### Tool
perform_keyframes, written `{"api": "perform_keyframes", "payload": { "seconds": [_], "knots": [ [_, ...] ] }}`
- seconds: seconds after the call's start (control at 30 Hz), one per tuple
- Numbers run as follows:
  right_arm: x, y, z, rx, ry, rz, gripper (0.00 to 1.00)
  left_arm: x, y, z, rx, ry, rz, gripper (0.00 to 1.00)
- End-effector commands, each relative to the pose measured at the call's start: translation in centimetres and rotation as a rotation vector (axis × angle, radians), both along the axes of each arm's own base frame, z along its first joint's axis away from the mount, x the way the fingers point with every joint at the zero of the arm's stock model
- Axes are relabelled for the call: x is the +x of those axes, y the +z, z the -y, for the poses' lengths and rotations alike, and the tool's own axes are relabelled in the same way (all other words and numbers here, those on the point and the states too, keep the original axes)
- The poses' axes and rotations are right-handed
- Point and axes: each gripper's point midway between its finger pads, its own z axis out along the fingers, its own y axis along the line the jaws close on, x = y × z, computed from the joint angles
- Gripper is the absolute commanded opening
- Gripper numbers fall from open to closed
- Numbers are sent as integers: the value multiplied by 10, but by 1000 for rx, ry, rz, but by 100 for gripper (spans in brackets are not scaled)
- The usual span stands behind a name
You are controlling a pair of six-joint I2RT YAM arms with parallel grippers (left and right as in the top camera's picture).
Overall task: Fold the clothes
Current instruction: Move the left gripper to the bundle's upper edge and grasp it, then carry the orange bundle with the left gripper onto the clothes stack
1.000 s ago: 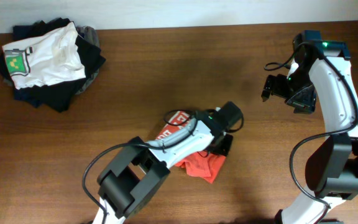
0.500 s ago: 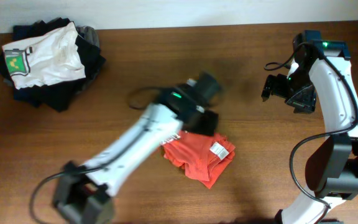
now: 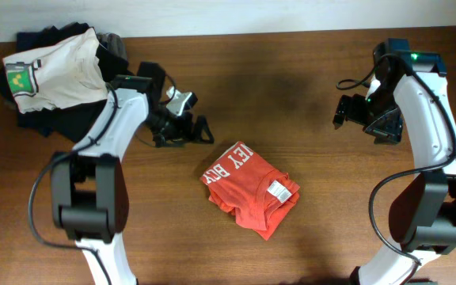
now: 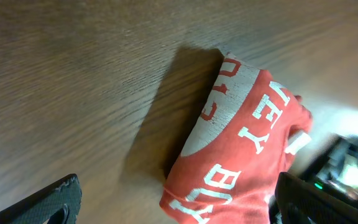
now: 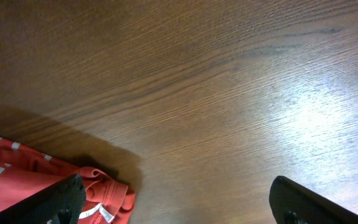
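Note:
I can see the red-orange T-shirt's lettered edge (image 3: 226, 163) lying free before my left gripper's open fingers, so I keep moving toward that edge (image 3: 217, 167) until they grip it.
The clothes, a red-orange T-shirt (image 3: 252, 188) with white lettering, lie in a compact folded bundle on the wooden table (image 3: 307, 206), the white neck tag facing up. My left gripper (image 3: 203, 132) hovers up and to the left of the bundle, open and empty. The left wrist view shows the shirt (image 4: 247, 143) ahead between the spread fingers of that gripper (image 4: 179, 205). My right gripper (image 3: 340, 115) hangs open at the far right, well away from the shirt. Only the shirt's edge (image 5: 36, 180) shows in the right wrist view, beside the left finger of the right gripper (image 5: 179, 202).
At the back left corner sits a pile of garments, a white T-shirt with a green-yellow print (image 3: 54, 67) on top of black and grey folded ones (image 3: 77, 119). My left arm reaches past this pile. The table's back edge runs along the top.
My left gripper opened, let go of the shirt and swung away up and to the left. The shirt bundle now lies uncovered on the table. The right arm has not moved.

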Motion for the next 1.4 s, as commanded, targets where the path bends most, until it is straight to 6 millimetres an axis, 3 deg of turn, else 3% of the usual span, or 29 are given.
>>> {"api": "perform_keyframes", "payload": {
  "seconds": [0.0, 0.1, 0.4, 0.43, 0.5, 0.53, 0.6, 0.67, 0.73, 0.87, 0.93, 1.1, 1.23, 1.37],
  "knots": [
    [2, 1, 2, -7, 5, 7, 98, -10, -12, 19, -265, -95, -46, 99],
    [2, 1, 2, -7, 5, 7, 98, -23, -26, 31, -338, -147, -96, 99],
    [2, 1, 2, -7, 5, 7, 98, -57, -60, 77, -325, -281, -184, 95],
    [2, 1, 2, -7, 5, 7, 98, -59, -61, 80, -324, -288, -186, 90],
    [2, 1, 2, -7, 5, 7, 98, -61, -61, 83, -323, -300, -185, 59],
    [2, 1, 2, -7, 5, 7, 98, -62, -61, 85, -320, -295, -193, 52],
    [2, 1, 2, -7, 5, 7, 98, -62, -61, 85, -314, -276, -211, 50],
    [2, 1, 2, -7, 5, 7, 98, -61, -62, 85, -312, -274, -208, 17],
    [2, 1, 2, -7, 5, 7, 98, -57, -64, 81, -299, -251, -212, 4],
    [2, 1, 2, -7, 5, 7, 98, -29, -78, 42, -78, -148, -207, 1],
    [2, 1, 2, -7, 5, 7, 98, -14, -76, 18, 36, -140, -177, 1],
    [2, 1, 2, -7, 5, 7, 98, 44, -45, -33, 256, -15, -57, 1],
    [2, 1, 2, -7, 5, 7, 98, 97, -12, -61, 277, 90, 111, 1],
    [2, 1, 2, -7, 5, 7, 98, 129, 4, -83, 268, 164, 219, 1]
  ]
}}
